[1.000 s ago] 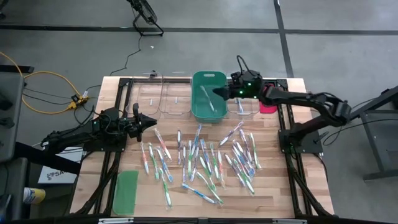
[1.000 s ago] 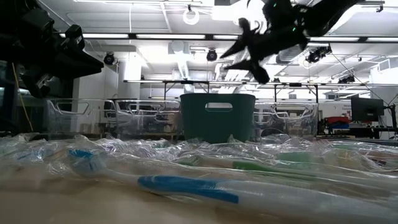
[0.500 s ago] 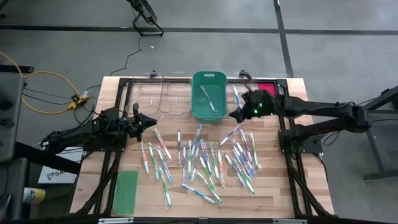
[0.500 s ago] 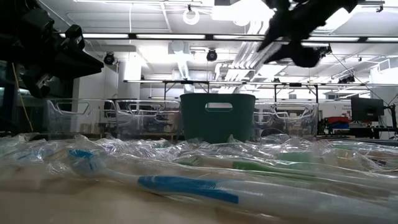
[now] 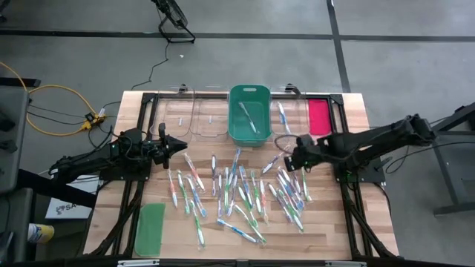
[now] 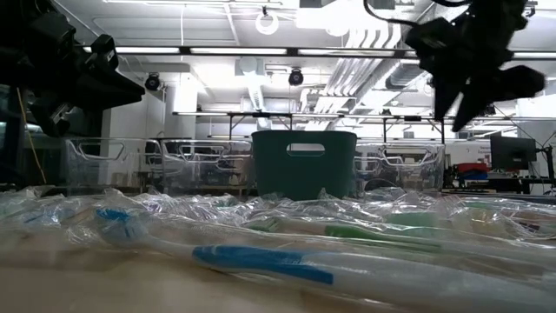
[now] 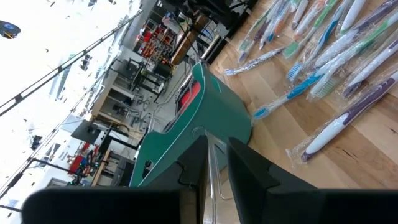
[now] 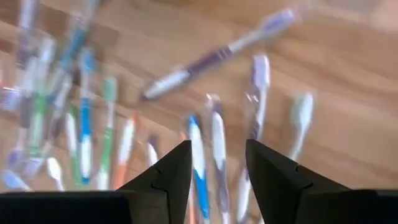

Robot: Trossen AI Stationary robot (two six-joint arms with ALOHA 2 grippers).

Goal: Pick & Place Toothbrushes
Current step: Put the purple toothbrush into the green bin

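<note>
The purple toothbrush (image 8: 261, 74) next to the green-headed one is in line with the right gripper's open fingers, so they should go on moving down until they have its handle (image 8: 254, 129) between them.
Several toothbrushes (image 5: 245, 189) in clear wrappers lie scattered flat across the middle of the wooden table, also seen in the low view (image 6: 261, 261). One toothbrush (image 5: 249, 119) lies inside the green bin (image 5: 249, 132). My right gripper (image 5: 287, 156) hovers open and empty above the right part of the pile; in its wrist view (image 8: 217, 155) the toothbrushes (image 8: 84, 124) lie below the fingers. My left gripper (image 5: 182, 145) waits above the pile's left edge, its fingers a narrow gap apart (image 7: 216, 149), empty.
Clear bins (image 5: 197, 115) stand left of the green bin at the far edge. Another clear bin (image 5: 289, 127) on its right holds a blue toothbrush (image 5: 282, 115). A red-pink lid (image 5: 318, 116) lies at the far right, a green lid (image 5: 151, 228) at the near left.
My right gripper has swung from above the green bin at the far edge toward the near side and right, coming down over the right part of the toothbrush pile. It stays open. The left arm has kept still.
</note>
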